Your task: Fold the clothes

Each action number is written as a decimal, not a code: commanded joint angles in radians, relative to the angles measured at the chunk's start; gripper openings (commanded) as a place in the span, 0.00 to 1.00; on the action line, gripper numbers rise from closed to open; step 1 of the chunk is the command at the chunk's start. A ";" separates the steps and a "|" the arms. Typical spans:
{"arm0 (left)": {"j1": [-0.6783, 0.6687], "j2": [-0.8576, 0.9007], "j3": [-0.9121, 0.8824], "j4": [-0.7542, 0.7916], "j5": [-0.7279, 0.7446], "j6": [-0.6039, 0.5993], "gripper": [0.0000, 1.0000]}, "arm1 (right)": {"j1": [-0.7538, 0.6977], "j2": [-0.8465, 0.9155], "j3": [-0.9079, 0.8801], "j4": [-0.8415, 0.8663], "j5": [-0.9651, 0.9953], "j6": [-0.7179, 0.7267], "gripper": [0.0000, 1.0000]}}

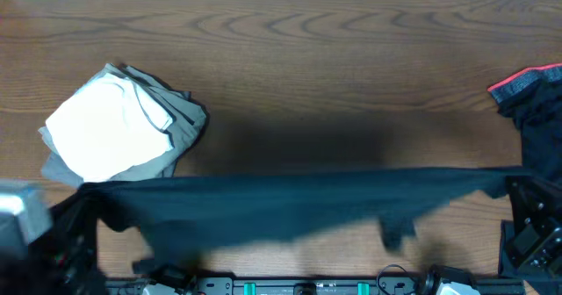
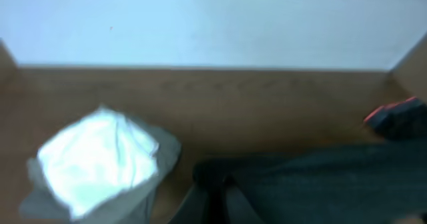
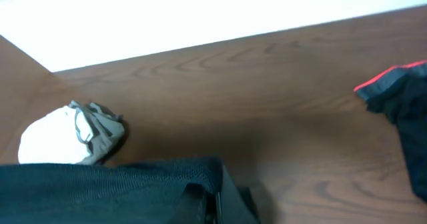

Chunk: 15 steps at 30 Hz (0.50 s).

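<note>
The robot's left gripper and right gripper should swing the dark teal T-shirt [image 1: 294, 203] toward the table's open far side [image 1: 285, 62] and lay it flat, since the T-shirt hangs over the table's near side.
A dark teal T-shirt [image 1: 299, 203] hangs stretched in a wide band above the near side of the table. My left gripper [image 1: 88, 198] pinches its left end and my right gripper [image 1: 514, 188] pinches its right end. A loose bit of the cloth droops below the band toward the right. In the left wrist view the left gripper [image 2: 215, 194] is shut on the dark fabric [image 2: 320, 184]. In the right wrist view the right gripper [image 3: 215, 204] is shut on a corner of the cloth [image 3: 100, 191].
A folded white and grey pile [image 1: 114, 128] lies at the left of the brown table [image 1: 334, 67]. A black red-edged garment [image 1: 536, 97] lies crumpled at the right edge. The table's far edge meets a white wall.
</note>
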 commanded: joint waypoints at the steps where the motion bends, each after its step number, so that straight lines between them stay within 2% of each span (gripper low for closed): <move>1: 0.001 0.093 -0.181 -0.002 -0.088 -0.035 0.06 | 0.006 0.071 -0.106 0.051 0.058 0.051 0.01; 3: 0.001 0.171 -0.257 0.099 -0.083 -0.007 0.06 | 0.006 0.130 -0.183 0.141 0.034 0.050 0.01; 6: 0.007 0.331 -0.277 0.254 -0.069 0.063 0.06 | 0.006 0.227 -0.259 0.303 -0.026 0.040 0.01; 9: 0.032 0.536 -0.204 0.437 -0.049 0.159 0.06 | 0.006 0.381 -0.278 0.593 -0.099 0.038 0.01; 12: 0.058 0.755 0.043 0.503 -0.024 0.233 0.06 | 0.005 0.540 -0.230 0.925 -0.211 0.067 0.01; 15: 0.061 0.925 0.408 0.422 -0.043 0.290 0.06 | -0.001 0.645 -0.109 1.018 -0.236 0.106 0.01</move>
